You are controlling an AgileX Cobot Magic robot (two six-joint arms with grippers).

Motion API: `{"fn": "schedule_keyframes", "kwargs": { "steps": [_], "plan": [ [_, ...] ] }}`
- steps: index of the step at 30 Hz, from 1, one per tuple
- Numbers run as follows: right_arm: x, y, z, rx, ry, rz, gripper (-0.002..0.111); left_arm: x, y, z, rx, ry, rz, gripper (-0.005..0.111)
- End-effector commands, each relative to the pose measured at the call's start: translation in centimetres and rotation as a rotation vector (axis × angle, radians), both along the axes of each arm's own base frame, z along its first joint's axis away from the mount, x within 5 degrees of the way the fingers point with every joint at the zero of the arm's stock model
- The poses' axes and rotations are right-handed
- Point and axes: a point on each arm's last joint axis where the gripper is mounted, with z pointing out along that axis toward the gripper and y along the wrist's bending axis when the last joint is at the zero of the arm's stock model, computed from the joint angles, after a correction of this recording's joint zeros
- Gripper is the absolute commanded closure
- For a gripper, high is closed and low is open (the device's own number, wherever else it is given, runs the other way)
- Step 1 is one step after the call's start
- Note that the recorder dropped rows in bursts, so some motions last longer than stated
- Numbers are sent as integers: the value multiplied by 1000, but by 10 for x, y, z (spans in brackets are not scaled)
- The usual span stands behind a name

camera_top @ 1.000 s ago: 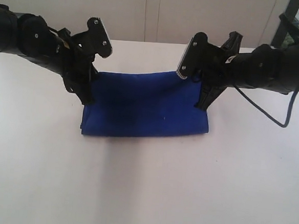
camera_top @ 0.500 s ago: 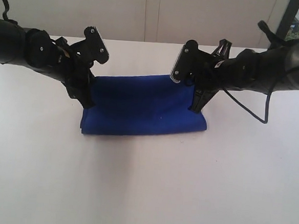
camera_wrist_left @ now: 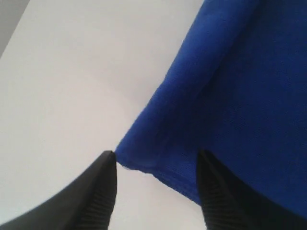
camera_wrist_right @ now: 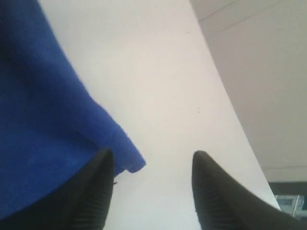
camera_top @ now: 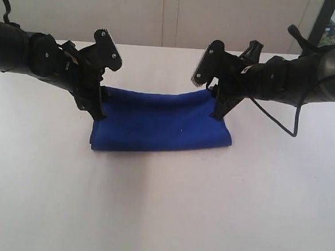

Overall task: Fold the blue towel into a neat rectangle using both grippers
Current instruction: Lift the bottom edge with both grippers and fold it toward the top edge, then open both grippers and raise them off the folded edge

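Next, I back my left gripper off while my right gripper pushes square the blue towel's end (camera_top: 226,141), as that end (camera_top: 214,127) lies skewed by my right gripper.
The blue towel (camera_top: 161,128) lies folded over on the white table, its far edge sagging in the middle between the two arms. My left gripper (camera_top: 100,78) stands open at the towel's far left corner. In the left wrist view that corner (camera_wrist_left: 144,153) sits loose between the spread fingers of the left gripper (camera_wrist_left: 157,153). My right gripper (camera_top: 215,87) stands open at the far right corner. In the right wrist view the towel (camera_wrist_right: 38,120) ends beside one finger of the right gripper (camera_wrist_right: 152,152), with bare table between the tips.
The white table (camera_top: 161,211) stretches wide in front of the towel. A pale wall runs behind it. A black cable (camera_top: 282,125) hangs from the right arm, and a dark frame (camera_top: 321,21) stands at the back right.
Both grippers have gone from shut to open and let go of the towel's far corners. The far edge has sunk lower over the bottom layer. The arms have barely moved.
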Motion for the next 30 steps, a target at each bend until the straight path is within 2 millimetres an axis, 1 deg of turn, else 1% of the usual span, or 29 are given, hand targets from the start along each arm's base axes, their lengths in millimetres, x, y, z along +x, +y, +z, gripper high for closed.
{"fn": "schedule_keyframes", "kwargs": {
  "steps": [1, 2, 6, 8, 10, 11, 13, 14, 15, 16, 17, 19, 20, 26, 28, 30],
  "plan": [
    [6, -6, 19, 234, -60, -204, 59, 0, 0, 2, -46, 19, 39, 50],
    [4, -6, 23, 288, -48, -237, 59, 0, 0, 3, -63, 24, 51, 50],
    [0, -7, 35, 393, -10, -287, 60, -1, -2, 4, -177, 73, 139, 50],
    [-4, -5, 39, 433, 31, -295, 64, -2, -4, 4, -233, 111, 180, 52],
    [-9, -3, 40, 464, 93, -295, 71, -4, -5, 2, -262, 161, 197, 57],
    [-12, -2, 40, 477, 141, -289, 77, -6, -6, 1, -265, 190, 196, 62],
    [-16, 0, 38, 488, 199, -282, 85, -11, -7, -2, -256, 252, 179, 74],
    [-20, 3, 35, 501, 264, -281, 96, -19, -7, -2, -261, 338, 178, 88],
    [-21, 4, 34, 512, 296, -285, 100, -22, -6, -1, -265, 385, 183, 95],
    [-23, 5, 32, 522, 327, -289, 104, -25, -5, 0, -269, 421, 188, 99],
    [-25, 5, 31, 527, 352, -292, 107, -29, -3, 3, -273, 463, 191, 107],
    [-28, 7, 28, 545, 408, -300, 108, -36, 2, 9, -286, 538, 217, 107],
    [-29, 7, 28, 548, 425, -301, 108, -38, 8, 13, -298, 566, 255, 107],
    [-38, 8, 23, 587, 572, -337, 108, -40, 45, 32, -407, 678, 550, 107],
    [-40, 5, 24, 606, 650, -376, 108, -44, 55, 38, -402, 704, 575, 107],
    [-40, -3, 29, 610, 698, -423, 108, -48, 62, 41, -371, 724, 591, 107]
  ]
}}
